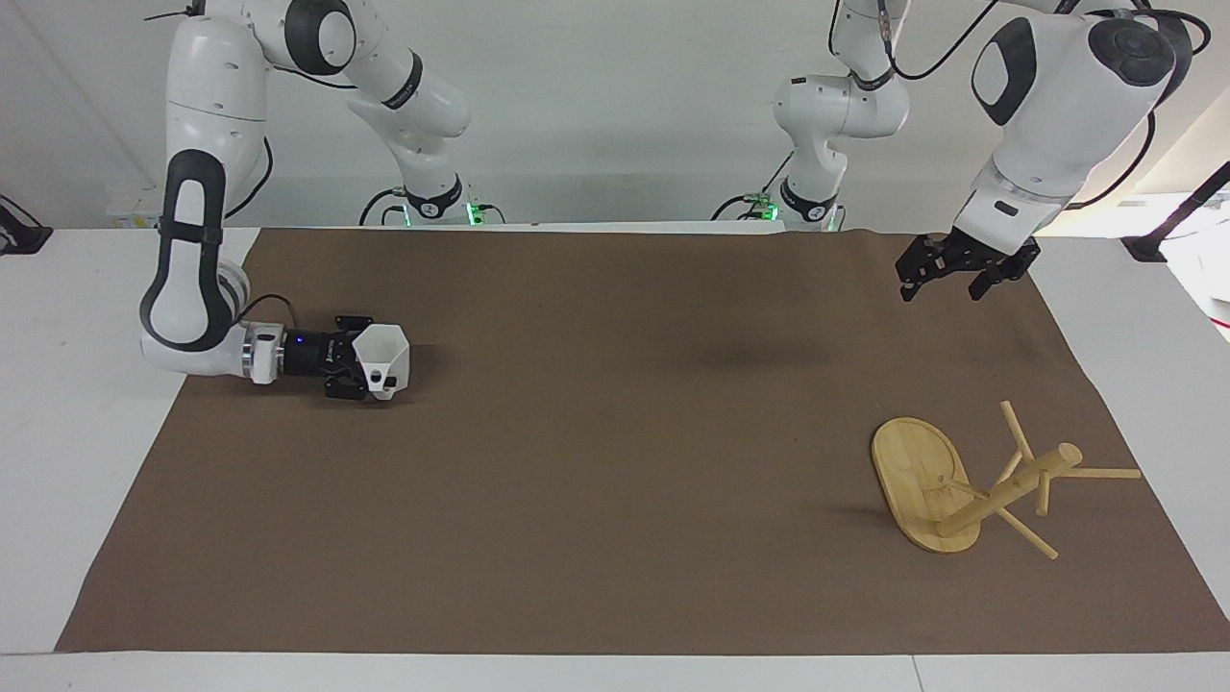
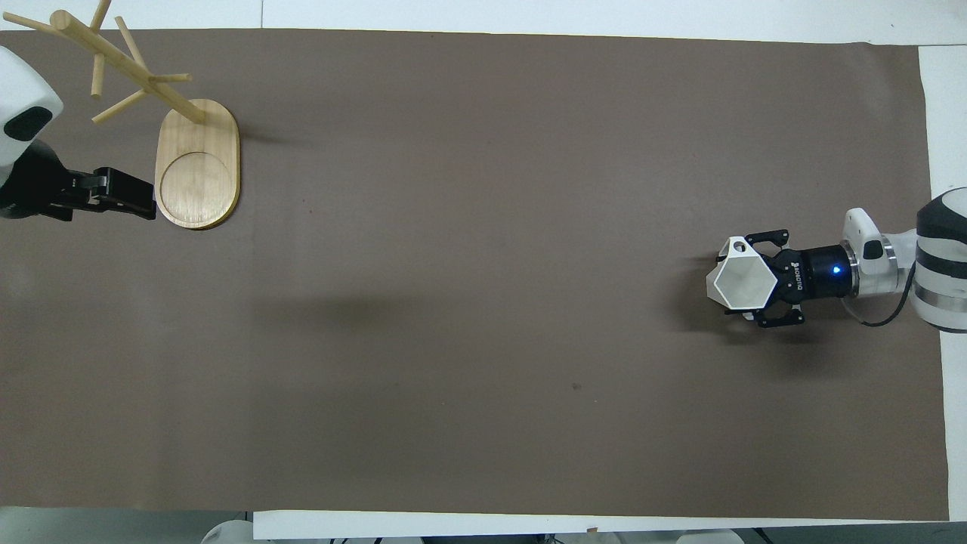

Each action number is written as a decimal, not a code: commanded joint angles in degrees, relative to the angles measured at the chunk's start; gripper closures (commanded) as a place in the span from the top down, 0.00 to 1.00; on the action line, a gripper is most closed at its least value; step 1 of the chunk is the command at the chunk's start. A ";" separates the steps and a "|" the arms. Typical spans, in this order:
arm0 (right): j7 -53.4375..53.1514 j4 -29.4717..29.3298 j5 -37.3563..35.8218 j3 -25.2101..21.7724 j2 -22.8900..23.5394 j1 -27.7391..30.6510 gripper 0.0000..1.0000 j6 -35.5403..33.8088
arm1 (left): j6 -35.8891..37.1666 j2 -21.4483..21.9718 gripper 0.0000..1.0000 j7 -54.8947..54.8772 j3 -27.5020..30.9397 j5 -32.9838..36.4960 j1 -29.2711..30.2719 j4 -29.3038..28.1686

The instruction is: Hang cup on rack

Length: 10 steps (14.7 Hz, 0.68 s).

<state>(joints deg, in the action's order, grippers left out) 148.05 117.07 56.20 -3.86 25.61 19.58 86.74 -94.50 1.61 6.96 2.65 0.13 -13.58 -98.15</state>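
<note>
The rack's peg (image 2: pixel 172 78) sticks out clear of its post. The white faceted cup (image 2: pixel 743 277) will hang at a tilt by its handle when I slide it onto the peg.
The white faceted cup (image 1: pixel 384 358) stands upright on the brown mat toward the right arm's end, its wide rim facing up in the overhead view (image 2: pixel 742 282). My right gripper (image 1: pixel 360 367) lies low and level at the mat, open, with its fingers on either side of the cup; the cup hides the fingertips. It also shows in the overhead view (image 2: pixel 761 281). The bamboo rack (image 1: pixel 1009 485) stands on its oval base (image 2: pixel 198 174) toward the left arm's end. My left gripper (image 1: pixel 944 282) hangs open and empty over the mat beside the rack's base (image 2: pixel 140 202).
The brown mat (image 1: pixel 615 481) covers most of the white table. The white table edge (image 1: pixel 86 404) shows bare beside the right arm.
</note>
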 commanded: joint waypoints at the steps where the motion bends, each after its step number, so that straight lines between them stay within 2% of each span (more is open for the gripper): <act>1: -1.26 -0.07 1.37 3.31 -1.88 -0.42 0.29 0.71 | 0.46 1.91 1.00 3.05 0.43 0.75 -1.10 -1.87; 3: -9.14 -0.26 3.63 7.80 -4.15 -0.77 0.29 0.97 | -3.82 1.82 1.00 11.45 0.43 0.58 -4.25 -2.30; 5: -16.54 -0.35 9.16 12.72 -6.01 -4.00 0.29 4.29 | -10.76 0.60 1.00 22.78 0.34 -0.21 -9.77 -3.62; 7: -21.90 -0.35 14.62 13.27 -9.42 -12.24 0.29 12.79 | -15.08 -2.04 1.00 30.35 0.34 -2.58 -13.83 -2.84; 10: -33.67 -0.35 18.76 13.27 -14.61 -22.80 0.29 25.37 | -22.20 -7.74 1.00 39.68 0.43 -2.85 -19.29 -0.65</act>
<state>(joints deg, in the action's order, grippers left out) 121.04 115.50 72.78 9.75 15.54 1.68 106.58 -112.74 -2.49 41.75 2.04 -1.89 -30.32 -100.41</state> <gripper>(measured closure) 0.211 0.000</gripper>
